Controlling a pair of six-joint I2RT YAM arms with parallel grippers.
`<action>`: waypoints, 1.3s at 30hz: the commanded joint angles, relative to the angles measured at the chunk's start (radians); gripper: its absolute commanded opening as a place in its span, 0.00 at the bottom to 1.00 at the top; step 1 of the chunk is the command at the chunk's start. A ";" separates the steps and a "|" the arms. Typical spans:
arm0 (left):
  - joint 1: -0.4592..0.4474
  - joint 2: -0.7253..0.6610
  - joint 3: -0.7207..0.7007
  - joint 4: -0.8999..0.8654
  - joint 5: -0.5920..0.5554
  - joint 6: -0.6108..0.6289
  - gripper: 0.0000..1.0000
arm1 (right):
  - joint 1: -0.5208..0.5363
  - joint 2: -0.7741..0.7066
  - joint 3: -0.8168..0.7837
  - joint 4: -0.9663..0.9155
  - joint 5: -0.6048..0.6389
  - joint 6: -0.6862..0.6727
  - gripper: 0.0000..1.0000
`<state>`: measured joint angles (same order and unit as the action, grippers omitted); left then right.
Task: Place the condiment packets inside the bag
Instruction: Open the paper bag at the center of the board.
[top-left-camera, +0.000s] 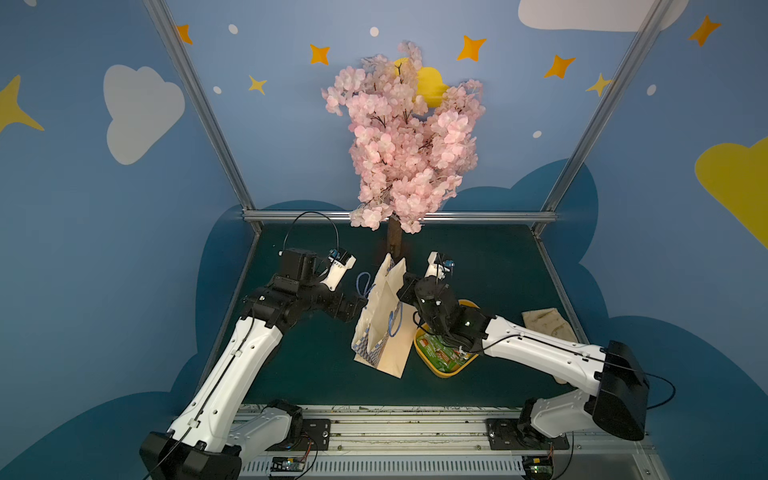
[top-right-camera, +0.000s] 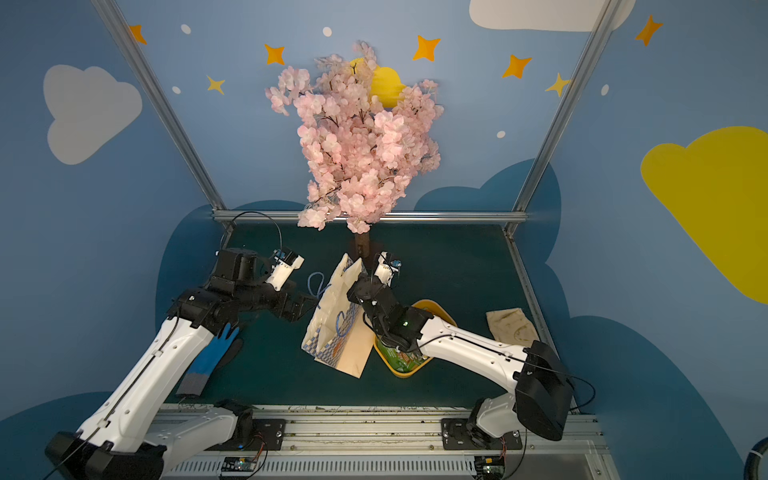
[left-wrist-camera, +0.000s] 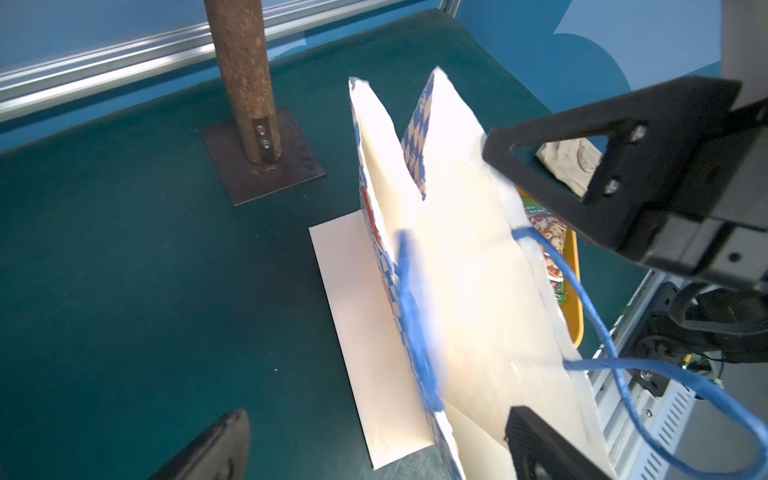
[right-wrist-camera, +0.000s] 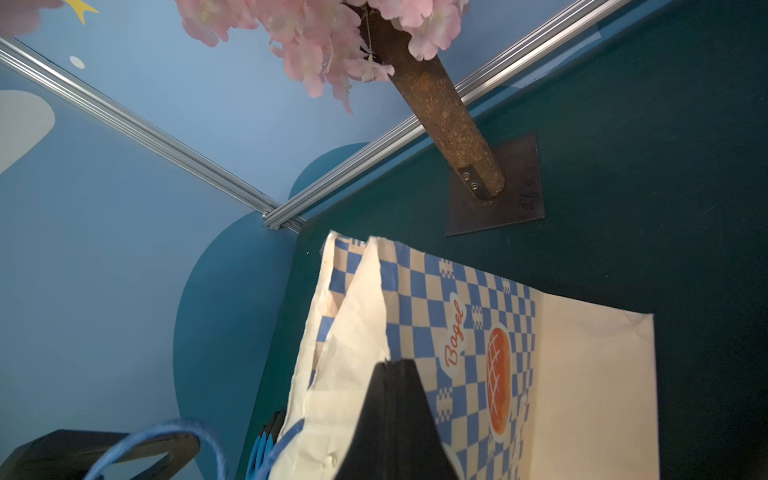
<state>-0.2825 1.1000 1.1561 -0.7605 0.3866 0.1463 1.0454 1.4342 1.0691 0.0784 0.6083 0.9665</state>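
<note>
The bag's far side (left-wrist-camera: 406, 164) is folded inward in a V, so the bag will open out wide when the robot pulls the bag's long sides apart.
The bag (top-left-camera: 384, 316) (top-right-camera: 332, 320) stands open-topped at mid-table, checkered outside (right-wrist-camera: 478, 332), cream inside (left-wrist-camera: 465, 266), its blue cord handles (left-wrist-camera: 415, 332) hanging loose. My right gripper (top-left-camera: 405, 286) (top-right-camera: 353, 291) (right-wrist-camera: 395, 374) is shut on the rim of the bag's wall on the tray side. On the opposite side my left gripper (top-left-camera: 359, 309) (top-right-camera: 309, 305) (left-wrist-camera: 378, 446) is open, one finger either side of the bag's near wall, apart from the paper. The green condiment packets (top-left-camera: 442, 353) (top-right-camera: 401, 359) (left-wrist-camera: 548, 237) lie in a yellow tray (top-left-camera: 444, 372) under my right arm, partly hidden.
A rusty tree trunk (top-left-camera: 395, 245) on a metal base plate (left-wrist-camera: 262, 162) rises just behind the bag, pink blossoms (top-left-camera: 407, 137) overhead. A beige cloth (top-left-camera: 546, 324) lies at the right edge. A blue glove (top-right-camera: 216, 353) lies under my left arm.
</note>
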 joint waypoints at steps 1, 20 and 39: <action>-0.010 -0.001 -0.025 -0.023 0.124 0.014 1.00 | -0.004 0.011 0.013 0.007 0.012 0.022 0.00; -0.050 0.015 -0.160 0.213 0.049 -0.016 0.62 | -0.006 -0.001 0.002 0.050 -0.045 0.041 0.00; -0.095 0.180 -0.006 0.055 -0.227 0.107 0.04 | -0.036 -0.031 -0.016 -0.046 -0.025 0.033 0.00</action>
<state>-0.3782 1.3113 1.1103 -0.6376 0.2737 0.2005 1.0283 1.4384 1.0653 0.0837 0.5571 1.0130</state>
